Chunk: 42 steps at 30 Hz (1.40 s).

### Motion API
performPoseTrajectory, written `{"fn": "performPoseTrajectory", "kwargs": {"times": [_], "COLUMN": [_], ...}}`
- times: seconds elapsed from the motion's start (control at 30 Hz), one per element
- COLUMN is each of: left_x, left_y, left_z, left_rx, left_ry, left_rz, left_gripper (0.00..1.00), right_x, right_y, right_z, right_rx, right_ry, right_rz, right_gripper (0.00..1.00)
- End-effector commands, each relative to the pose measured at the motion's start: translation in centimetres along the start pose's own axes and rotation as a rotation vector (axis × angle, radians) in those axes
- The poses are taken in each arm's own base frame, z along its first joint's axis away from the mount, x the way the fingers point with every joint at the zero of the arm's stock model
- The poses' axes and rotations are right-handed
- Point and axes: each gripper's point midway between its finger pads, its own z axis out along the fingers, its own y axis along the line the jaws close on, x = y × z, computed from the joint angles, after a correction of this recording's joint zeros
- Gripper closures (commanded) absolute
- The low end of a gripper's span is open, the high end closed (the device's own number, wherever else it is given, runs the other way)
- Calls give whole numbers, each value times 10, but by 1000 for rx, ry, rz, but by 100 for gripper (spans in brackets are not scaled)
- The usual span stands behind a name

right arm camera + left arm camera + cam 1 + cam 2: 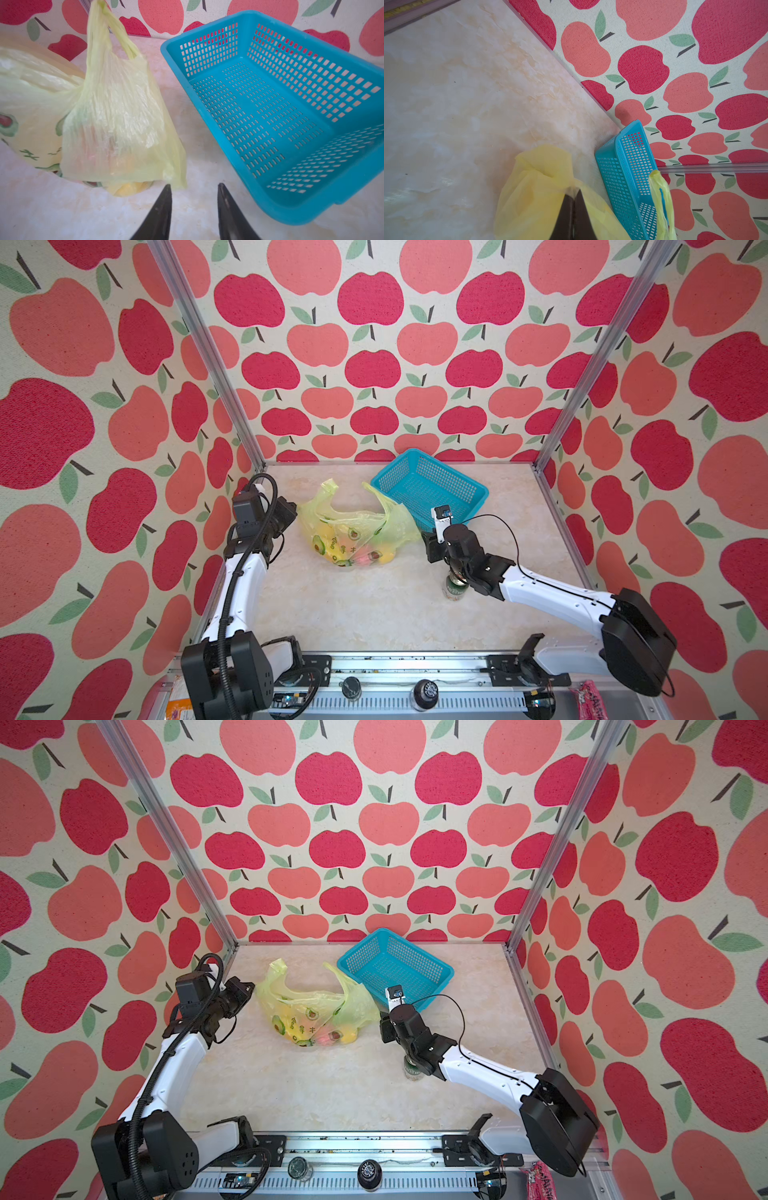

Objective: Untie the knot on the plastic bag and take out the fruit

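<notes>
I should hold the bag's loop by the basket with my right gripper while my left gripper takes the bag opening's rim (326, 509), because my left gripper is pinching the bag's outer edge (303, 516).
The plastic bag (353, 535) lies at the middle back of the table, pale yellow with avocado prints. Its two handle loops (328, 487) stand apart, and no knot is in view. The fruit (365, 558) shows through the film as yellow, pink and orange lumps. My left gripper (574, 192) is shut on the bag's left edge, with thin film pinched between the tips; in both top views it (296, 510) sits at the bag's left side. My right gripper (194, 185) is open and holds nothing, just off the bag's right side (116, 128), low over the table.
A teal mesh basket (432, 489) stands tilted at the back, right of the bag, close to my right gripper. A green can (455, 589) stands under the right forearm. Apple-print walls close in the back and both sides. Snack packets (590, 697) lie past the front rail.
</notes>
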Motion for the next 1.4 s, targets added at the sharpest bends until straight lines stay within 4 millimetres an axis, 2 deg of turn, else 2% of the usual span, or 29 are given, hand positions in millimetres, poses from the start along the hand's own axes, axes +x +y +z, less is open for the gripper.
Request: {"fn": "performPoseTrajectory", "kwargs": {"times": [0.0, 0.1, 0.17, 0.23, 0.37, 0.47, 0.57, 0.7, 0.83, 1.0, 1.1, 1.23, 1.3, 1.33, 1.37], "left_x": [-6, 12, 16, 16, 14, 7, -3, -12, -14, -14, -14, -14, -13, -11, -9], "left_y": [-7, 6, 11, 14, 26, 40, 47, 41, 30, 22, 18, 13, -3, -12, -21], "left_z": [4, 9, 9, 6, -3, -17, -42, -77, -97, -93, -92, -94, -93, -92, -90], "left_rx": [1, -75, -86, -96, -116, -148, -160, -161, -117, -76, -61, -44, 29, 58, 81], "left_ry": [-33, -24, -13, -12, -50, -103, -198, -329, -410, -393, -382, -387, -369, -361, -349], "left_rz": [16, 46, 45, 42, 18, -19, -37, 21, 66, 79, 82, 94, 143, 163, 188], "left_gripper": [100, 100, 100, 100, 100, 80, 39, 0, 1, 1, 1, 1, 1, 1, 1], "right_x": [-15, -21, -29, -48, -81, -94, -100, -97, -92, -85, -78, -75, -80, -81, -83], "right_y": [12, 18, 23, 33, 57, 70, 84, 103, 121, 139, 140, 130, 129, 129, 129], "right_z": [-7, -7, -7, -6, 11, 37, 67, 103, 126, 145, 157, 165, 160, 158, 155], "right_rx": [-34, -59, -79, -107, -129, -105, -89, -92, -124, -147, -135, -75, -77, -82, -86], "right_ry": [-69, -70, -65, -73, -22, 57, 137, 248, 333, 393, 407, 413, 399, 395, 388], "right_rz": [-95, -139, -146, -144, -147, -134, -153, -190, -239, -312, -350, -381, -388, -392, -393], "right_gripper": [38, 24, 14, 6, 4, 4, 5, 5, 3, 1, 1, 1, 6, 11, 24]}}
